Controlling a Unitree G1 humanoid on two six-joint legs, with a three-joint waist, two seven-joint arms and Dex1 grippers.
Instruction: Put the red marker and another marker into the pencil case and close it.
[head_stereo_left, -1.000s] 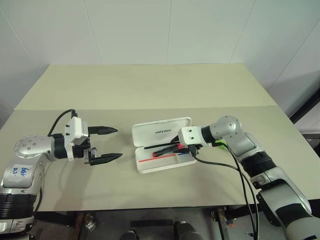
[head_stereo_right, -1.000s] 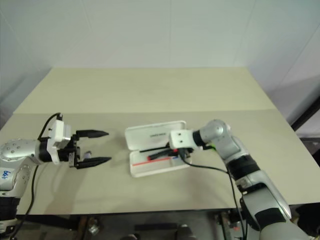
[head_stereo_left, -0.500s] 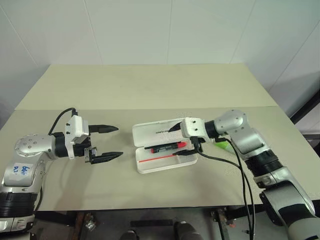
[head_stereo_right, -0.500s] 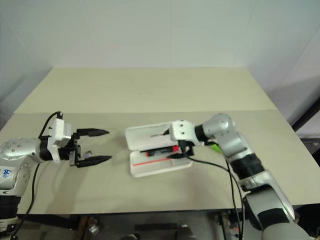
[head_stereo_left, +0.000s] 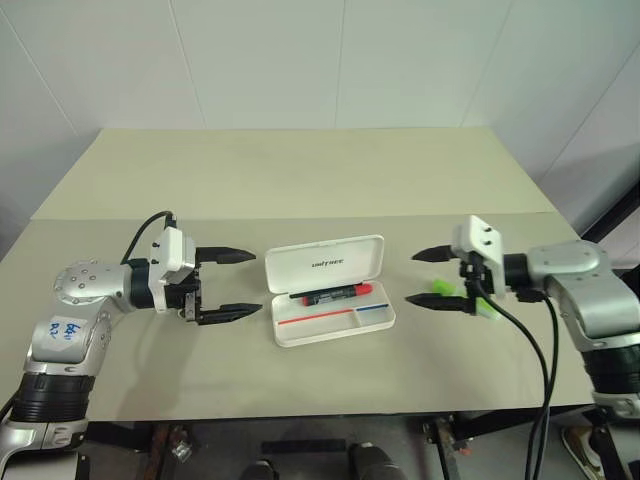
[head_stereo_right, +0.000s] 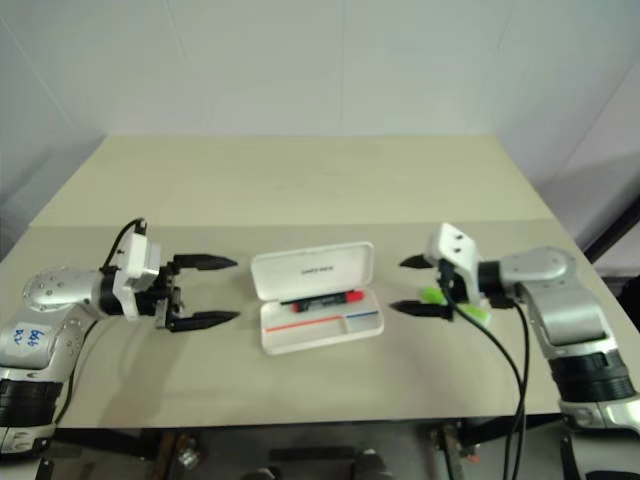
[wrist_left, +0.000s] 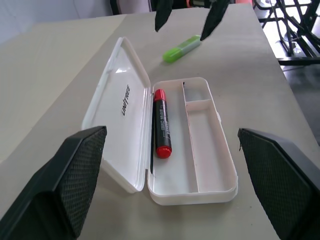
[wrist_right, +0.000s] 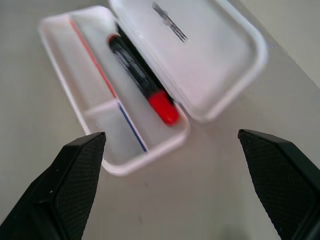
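The compartment (head_stereo_left: 315, 329) along the red line is long and empty. The lime-green highlighter (head_stereo_left: 445, 288) should therefore rest flat inside it when I lower the highlighter there.
The white pencil case (head_stereo_left: 332, 326) lies open mid-table, its lid (head_stereo_left: 300, 268) tilted back at an angle. Inside its tray lies the red marker (head_stereo_left: 337, 294), black-barrelled with a red cap, also seen in the right wrist view as the red marker (wrist_right: 142, 80). A lime-green highlighter, the other marker (wrist_left: 182, 48), rests on the table right of the case, partly hidden behind my right gripper (head_stereo_left: 412, 278). That gripper is open and empty, a short way right of the case. My left gripper (head_stereo_left: 256, 281) is open and empty, just left of the case and pointing at it.
The beige table (head_stereo_left: 300, 180) has wide bare room behind the case. A black cable (head_stereo_left: 520, 340) hangs from my right wrist over the table's front edge. A smaller side compartment (wrist_left: 197, 95) in the tray holds nothing.
My right gripper has opened, left the red marker in the tray and pulled back to the right, rolling as it went. My left gripper has edged slightly toward the case.
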